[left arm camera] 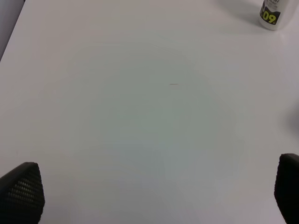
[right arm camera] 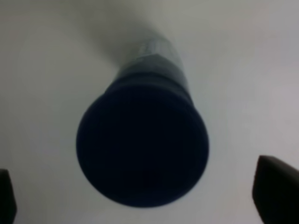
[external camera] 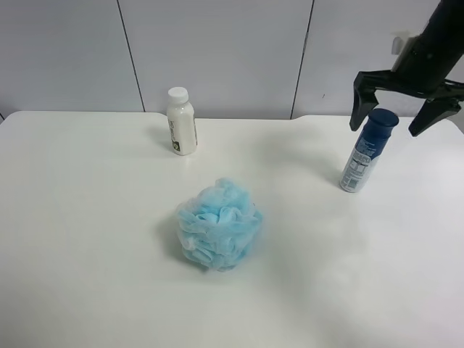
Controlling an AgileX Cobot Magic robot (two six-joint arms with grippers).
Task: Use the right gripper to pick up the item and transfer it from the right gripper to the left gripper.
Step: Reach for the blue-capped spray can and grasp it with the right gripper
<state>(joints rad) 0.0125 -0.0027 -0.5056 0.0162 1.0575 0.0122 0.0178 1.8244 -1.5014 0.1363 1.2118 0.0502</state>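
Observation:
The dark blue cap point(external camera: 383, 117) of the upright can is between my right gripper's open fingers, so I keep lowering until they straddle the blue label point(external camera: 369, 145), then close.
The item point(external camera: 368, 152), a slim silver-white can with a blue label and dark blue cap, stands upright at the table's far right. My right gripper point(external camera: 384, 129) hangs open just above it, one finger on each side of the cap and not touching it. The right wrist view looks straight down on the dark cap point(right arm camera: 142, 147), with only the gripper's fingertips point(right arm camera: 278, 191) showing at the lower corners. My left gripper point(left arm camera: 154, 191) is open over bare white table point(left arm camera: 140, 93) and holds nothing. It does not appear in the exterior high view.
A white bottle point(external camera: 181, 122) with a white cap stands at the back of the table, also seen as the bottle point(left arm camera: 273, 14) at a corner of the left wrist view. A fluffy light-blue mesh puff point(external camera: 220, 225) lies mid-table. A grey panelled wall runs behind.

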